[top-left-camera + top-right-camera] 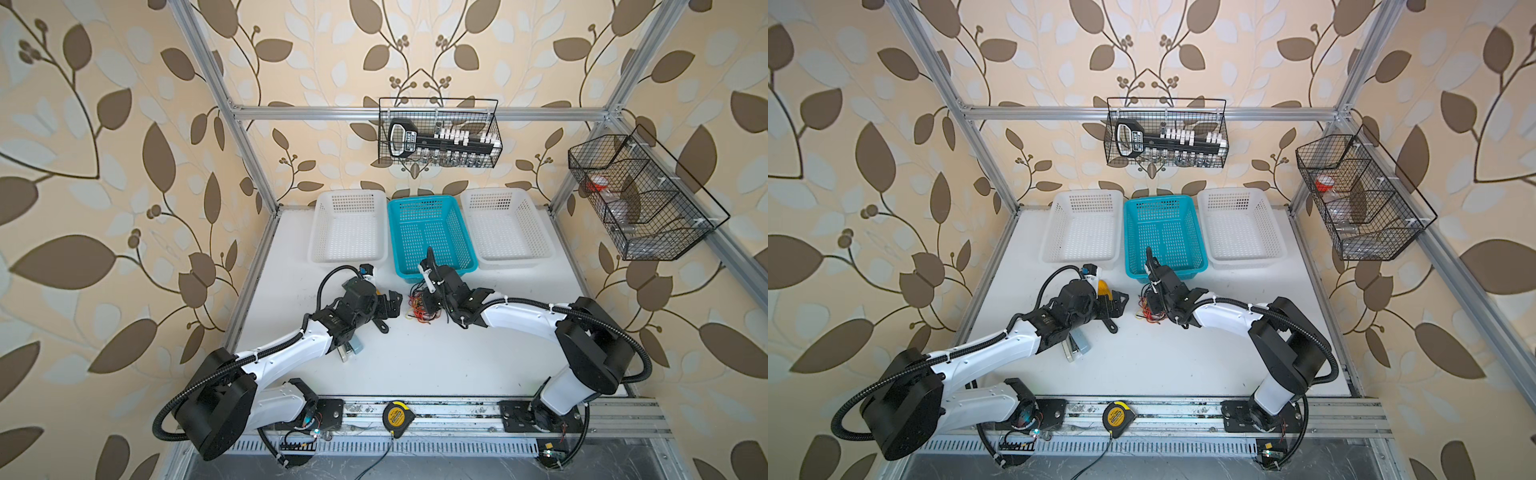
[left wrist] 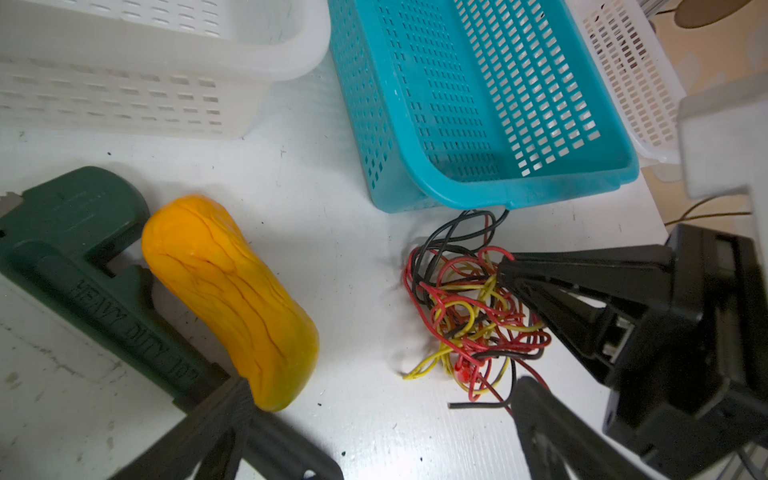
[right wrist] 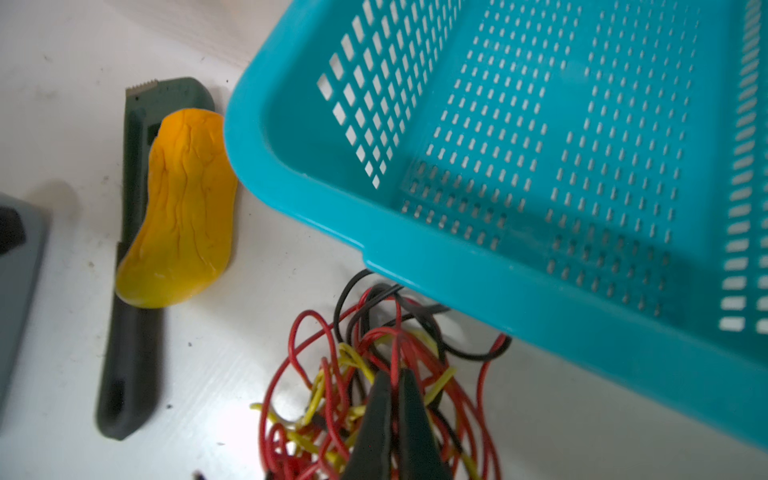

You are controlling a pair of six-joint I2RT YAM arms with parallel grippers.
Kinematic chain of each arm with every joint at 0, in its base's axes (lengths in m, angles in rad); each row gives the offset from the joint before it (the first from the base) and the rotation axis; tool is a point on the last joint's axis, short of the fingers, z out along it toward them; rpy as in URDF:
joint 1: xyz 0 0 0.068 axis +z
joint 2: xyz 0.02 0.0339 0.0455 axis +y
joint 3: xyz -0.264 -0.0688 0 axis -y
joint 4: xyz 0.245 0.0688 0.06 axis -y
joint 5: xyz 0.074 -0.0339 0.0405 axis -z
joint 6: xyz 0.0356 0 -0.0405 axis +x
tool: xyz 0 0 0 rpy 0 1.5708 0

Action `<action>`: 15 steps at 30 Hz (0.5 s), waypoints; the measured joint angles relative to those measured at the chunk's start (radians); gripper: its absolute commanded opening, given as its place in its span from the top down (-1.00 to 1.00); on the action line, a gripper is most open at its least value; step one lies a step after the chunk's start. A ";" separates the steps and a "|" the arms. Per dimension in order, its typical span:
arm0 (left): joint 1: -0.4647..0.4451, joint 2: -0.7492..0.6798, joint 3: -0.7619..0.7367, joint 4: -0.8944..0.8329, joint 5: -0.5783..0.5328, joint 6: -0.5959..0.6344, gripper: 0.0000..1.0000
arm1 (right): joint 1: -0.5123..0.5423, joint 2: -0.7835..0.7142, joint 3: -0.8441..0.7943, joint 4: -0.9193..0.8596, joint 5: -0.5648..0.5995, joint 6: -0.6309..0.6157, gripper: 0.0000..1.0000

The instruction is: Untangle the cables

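Observation:
The robot's right gripper should keep the red wire (image 3: 395, 348) pinched and pull it back from the teal basket, because the tangle's black loops (image 2: 449, 240) are crowded up under the basket's rim.
The cables (image 1: 420, 308) (image 1: 1147, 312) lie as one tangle of thin red, yellow and black wires on the white table, just in front of the teal basket. In the right wrist view my right gripper (image 3: 395, 374) stands in the tangle (image 3: 332, 374), shut, with a red wire pinched between its tips. The left wrist view shows the same closed black jaws (image 2: 505, 268) at the edge of the bundle (image 2: 465, 307). My left gripper (image 2: 384, 384) is wide open just left of the tangle with nothing in it. One black wire end lies near one of its fingers (image 2: 536, 399).
A teal basket (image 1: 432, 199) stands between two white baskets (image 1: 347, 197) (image 1: 503, 193) at the back. An orange squash-like toy (image 2: 224, 299) rests on a dark green tool (image 2: 83, 257) left of the cables. A grey stapler (image 1: 351, 351) lies under the left arm; a yellow tape measure (image 1: 395, 417) sits on the front rail.

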 measured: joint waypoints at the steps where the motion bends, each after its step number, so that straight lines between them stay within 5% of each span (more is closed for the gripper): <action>1: 0.000 0.000 0.000 0.000 0.000 0.000 -0.98 | 0.000 -0.003 0.000 0.000 -0.002 -0.001 1.00; 15: 0.000 -0.027 0.000 0.032 0.066 0.051 -0.84 | -0.024 -0.310 -0.064 0.090 -0.201 -0.068 1.00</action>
